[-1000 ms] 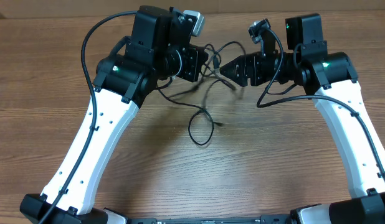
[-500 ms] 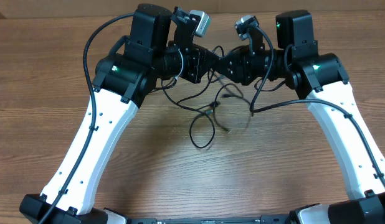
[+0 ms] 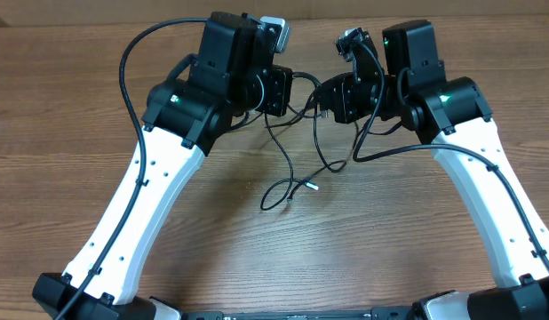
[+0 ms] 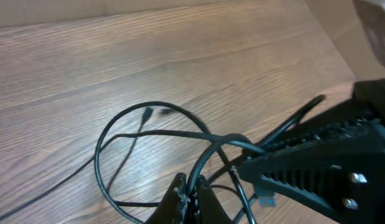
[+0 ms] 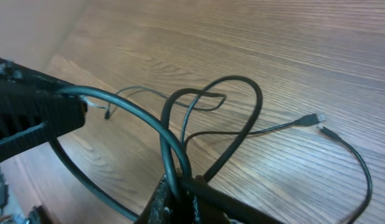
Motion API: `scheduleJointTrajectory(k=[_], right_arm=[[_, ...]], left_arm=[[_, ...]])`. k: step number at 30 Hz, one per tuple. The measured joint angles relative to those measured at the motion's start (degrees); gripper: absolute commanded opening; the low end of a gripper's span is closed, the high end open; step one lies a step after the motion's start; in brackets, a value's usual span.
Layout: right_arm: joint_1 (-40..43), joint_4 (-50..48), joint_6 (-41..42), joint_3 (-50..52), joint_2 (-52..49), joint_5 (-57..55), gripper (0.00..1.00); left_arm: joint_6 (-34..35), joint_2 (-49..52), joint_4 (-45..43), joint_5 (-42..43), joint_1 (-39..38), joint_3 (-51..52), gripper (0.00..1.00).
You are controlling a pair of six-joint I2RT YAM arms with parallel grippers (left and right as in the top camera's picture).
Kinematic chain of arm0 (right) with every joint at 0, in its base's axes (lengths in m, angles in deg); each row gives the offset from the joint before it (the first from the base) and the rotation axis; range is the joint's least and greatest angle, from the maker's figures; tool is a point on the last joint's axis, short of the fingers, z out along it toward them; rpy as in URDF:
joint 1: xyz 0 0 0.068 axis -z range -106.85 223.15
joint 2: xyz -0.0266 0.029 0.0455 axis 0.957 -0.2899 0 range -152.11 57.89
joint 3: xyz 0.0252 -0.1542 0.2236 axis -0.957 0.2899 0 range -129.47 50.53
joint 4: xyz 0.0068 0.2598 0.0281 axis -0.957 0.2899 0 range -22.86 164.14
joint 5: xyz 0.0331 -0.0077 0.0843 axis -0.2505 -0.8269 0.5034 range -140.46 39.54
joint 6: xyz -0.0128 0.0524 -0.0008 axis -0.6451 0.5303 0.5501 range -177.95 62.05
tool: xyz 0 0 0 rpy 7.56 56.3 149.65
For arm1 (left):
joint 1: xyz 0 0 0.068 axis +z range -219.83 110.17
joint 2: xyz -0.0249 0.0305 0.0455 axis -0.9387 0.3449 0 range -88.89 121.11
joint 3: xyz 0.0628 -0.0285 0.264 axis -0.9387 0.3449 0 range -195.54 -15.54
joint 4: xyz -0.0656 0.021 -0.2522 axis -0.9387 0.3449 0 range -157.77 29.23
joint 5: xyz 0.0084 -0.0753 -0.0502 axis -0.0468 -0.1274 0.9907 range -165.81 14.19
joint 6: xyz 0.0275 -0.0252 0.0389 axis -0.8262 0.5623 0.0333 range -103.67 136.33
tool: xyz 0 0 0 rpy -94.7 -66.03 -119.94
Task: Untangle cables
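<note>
The piece of cable in my left gripper (image 4: 202, 158) loops into the bundle in my right gripper. Next, my left gripper lets go of it and reaches into the lowered tangle (image 3: 304, 111) from above.
Thin black cables (image 3: 317, 142) hang in a tangle between my two grippers and trail down to a loose loop (image 3: 279, 193) on the wooden table, ending in a small plug (image 3: 311, 187). My left gripper (image 3: 297, 92) is shut on a black cable; in the left wrist view its fingers (image 4: 190, 183) pinch a strand that curves up into a wide loop (image 4: 118, 134). My right gripper (image 3: 321, 96) faces it, almost touching, and is shut on crossing cable strands (image 5: 180, 183). A cable end (image 5: 311, 119) lies on the table beyond.
Both arms lean in over the far middle of the wooden table (image 3: 61, 116). A blue-tipped connector (image 4: 265, 200) hangs under the right gripper's body (image 4: 317, 168). The left gripper's body (image 5: 30, 115) fills the right wrist view's left edge.
The right gripper has moved left up to the left gripper and closed on the cables. The cable loop on the table has shifted and stretched out, with its plug now lying to the right.
</note>
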Motion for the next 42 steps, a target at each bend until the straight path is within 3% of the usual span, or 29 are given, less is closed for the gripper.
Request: scheduleJointTrajectory(k=[10, 16, 20, 23, 27, 29, 36, 42], right_arm=[[-0.17, -3.02, 3.34, -0.26, 0.00, 0.31, 0.04], [5.27, -2.49, 11.54, -0.26, 0.00, -2.91, 0.04], [9.75, 1.66, 14.36, -0.26, 0.02, -7.43, 0.04], [10.43, 2.54, 14.99, -0.26, 0.00, -7.23, 0.05], [10.16, 2.45, 12.15, -0.26, 0.02, -0.59, 0.14], [9.88, 2.54, 9.46, -0.26, 0.00, 4.46, 0.18], [8.85, 2.97, 2.99, -0.26, 0.00, 14.93, 0.35], [8.61, 2.95, 1.75, -0.26, 0.00, 17.18, 0.34]], left_arm=[[2.27, 0.00, 2.80, -5.09, -0.37, 0.00, 0.04], [8.04, 0.00, 8.13, -19.69, 0.68, 0.00, 0.04], [9.44, 0.00, 7.02, -23.56, 1.27, 0.00, 0.04], [7.21, 0.00, 3.50, -17.99, 1.25, 0.00, 0.04], [-1.64, 0.00, -3.82, 1.38, 1.09, 0.02, 0.04], [-3.34, 0.00, -5.86, 5.88, 0.72, 0.02, 0.04], [-3.50, 0.00, -6.27, 8.98, 0.48, 0.02, 0.04], [-3.48, 0.00, -7.21, 10.01, 0.13, 0.02, 0.04]])
